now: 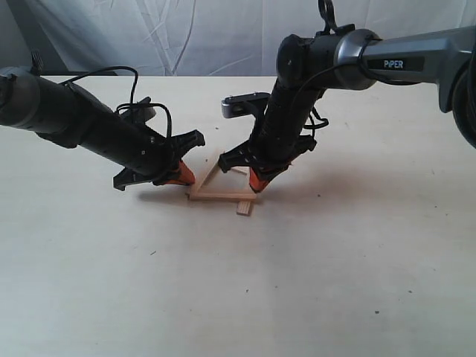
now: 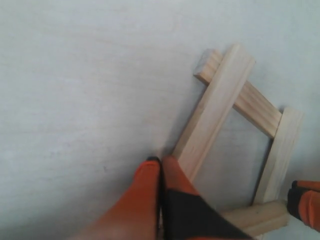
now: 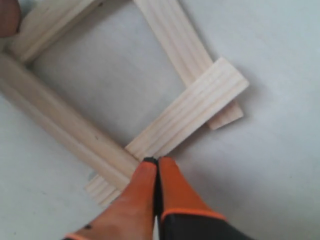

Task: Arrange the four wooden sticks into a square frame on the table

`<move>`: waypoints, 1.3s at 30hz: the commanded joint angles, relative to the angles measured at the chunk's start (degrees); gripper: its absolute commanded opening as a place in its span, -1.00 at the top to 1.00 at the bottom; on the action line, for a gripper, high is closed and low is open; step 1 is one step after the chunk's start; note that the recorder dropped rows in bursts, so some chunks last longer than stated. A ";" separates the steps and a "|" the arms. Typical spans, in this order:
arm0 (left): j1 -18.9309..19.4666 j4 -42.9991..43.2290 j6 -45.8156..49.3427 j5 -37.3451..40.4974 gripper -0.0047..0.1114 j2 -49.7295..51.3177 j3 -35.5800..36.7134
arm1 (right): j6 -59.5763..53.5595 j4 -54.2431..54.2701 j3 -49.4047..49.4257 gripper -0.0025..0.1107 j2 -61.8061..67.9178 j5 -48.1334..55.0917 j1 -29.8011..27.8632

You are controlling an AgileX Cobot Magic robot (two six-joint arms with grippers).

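Observation:
The robot's right gripper should lift the front stick (image 1: pixel 224 195) off first, because it lies on top of a side stick's end that pokes out beyond it.
The four wooden sticks lie as a small square frame (image 1: pixel 222 196) with overlapping corners in the middle of the table (image 1: pixel 335 260). One stick's end (image 1: pixel 245 209) pokes out at the frame's front right corner. My left gripper (image 1: pixel 183 175) is shut and empty, its orange tips touching the outer edge of the left stick (image 2: pixel 215 110). My right gripper (image 1: pixel 256 181) is also shut and empty, tips against the outer edge of the right stick (image 3: pixel 187 115), close to where it crosses the front stick (image 3: pixel 60 130). The back stick (image 3: pixel 172 35) closes the outline.
A white cloth backdrop (image 1: pixel 186 37) hangs behind the table's far edge. Both black arms lean in over the frame from either side. The other gripper's orange tip (image 2: pixel 305 200) shows at the lower right edge of the left wrist view.

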 commanded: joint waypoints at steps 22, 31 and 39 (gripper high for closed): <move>0.13 0.03 0.01 0.51 0.91 0.03 0.10 | -0.68 -1.06 -0.13 0.95 -3.19 6.42 0.84; 1.34 0.25 0.01 0.74 0.91 -0.48 0.10 | 3.78 4.36 1.16 0.73 -3.61 14.06 0.84; 3.67 2.77 2.76 0.37 0.91 -3.57 -0.01 | 7.93 6.37 8.35 0.00 -8.54 6.66 0.87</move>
